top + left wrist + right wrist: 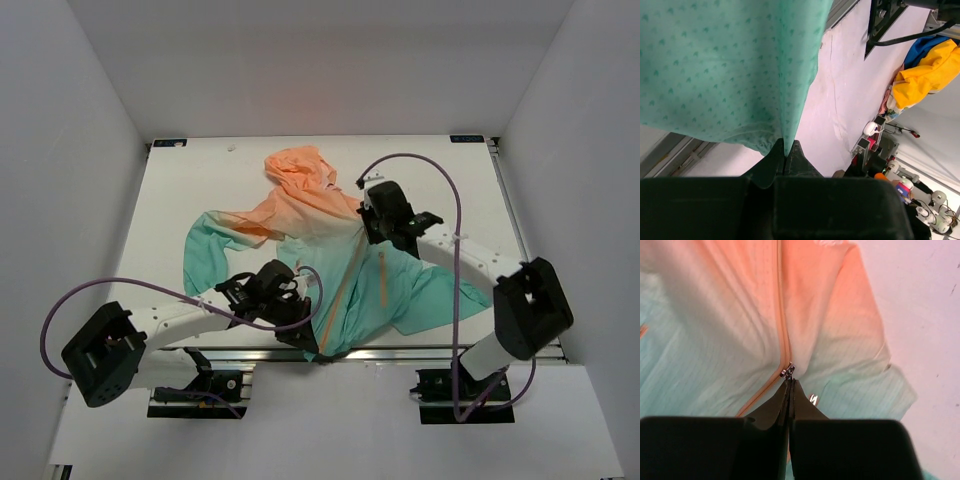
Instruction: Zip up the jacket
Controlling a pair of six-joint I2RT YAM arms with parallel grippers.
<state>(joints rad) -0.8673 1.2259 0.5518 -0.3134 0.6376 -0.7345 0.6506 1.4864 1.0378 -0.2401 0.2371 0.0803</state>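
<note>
The robot's left gripper holds the teal hem down and its right gripper holds the slider's pull (788, 371), so the robot should now pull toward the peach-orange hood (302, 168) until the zipper ends.
The jacket (320, 250) lies spread on the white table (190, 180), with the peach-orange hood at the back and the teal hem at the front edge. My left gripper (306, 318) is shut on the teal hem. In the left wrist view its tips (785, 150) pinch a fold of the teal fabric (730, 65). My right gripper (366, 232) is over the chest. In the right wrist view it (790, 383) is shut on the pull of the metal zipper slider (787, 371), with the orange zipper (781, 315) closed below it and still open above.
White walls enclose the table on three sides. An aluminium rail (400, 352) runs along the front edge, where the hem hangs over. Purple cables (440, 170) loop above both arms. Beyond the table, the left wrist view shows yellow and blue cloth (925, 70) and equipment.
</note>
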